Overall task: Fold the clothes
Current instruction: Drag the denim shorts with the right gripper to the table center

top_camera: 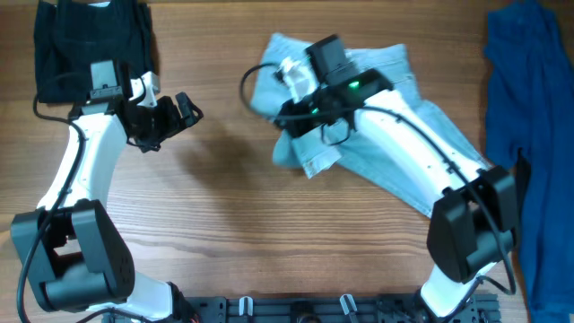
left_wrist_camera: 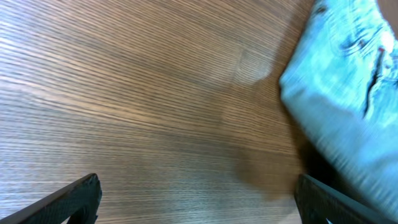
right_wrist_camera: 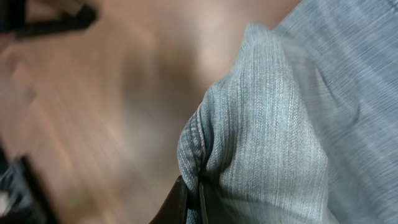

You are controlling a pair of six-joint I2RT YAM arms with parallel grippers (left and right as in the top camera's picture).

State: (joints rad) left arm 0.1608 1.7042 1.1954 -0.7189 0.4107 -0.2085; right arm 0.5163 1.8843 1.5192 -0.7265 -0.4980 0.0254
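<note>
The light-blue denim shorts lie crumpled toward my right arm, past my open left gripper, so that gripper should move in, grab their waistband corner and pull.
The light-blue denim shorts lie rumpled at the table's middle right. My right gripper is shut on a fold of the shorts near their left edge and holds it lifted off the table. My left gripper is open and empty over bare wood to the left of the shorts. In the left wrist view its two fingertips stand wide apart, and the shorts show at the right edge.
A black garment lies at the back left corner, beside the left arm. A dark royal-blue garment runs along the right edge. Bare wooden table lies between the arms.
</note>
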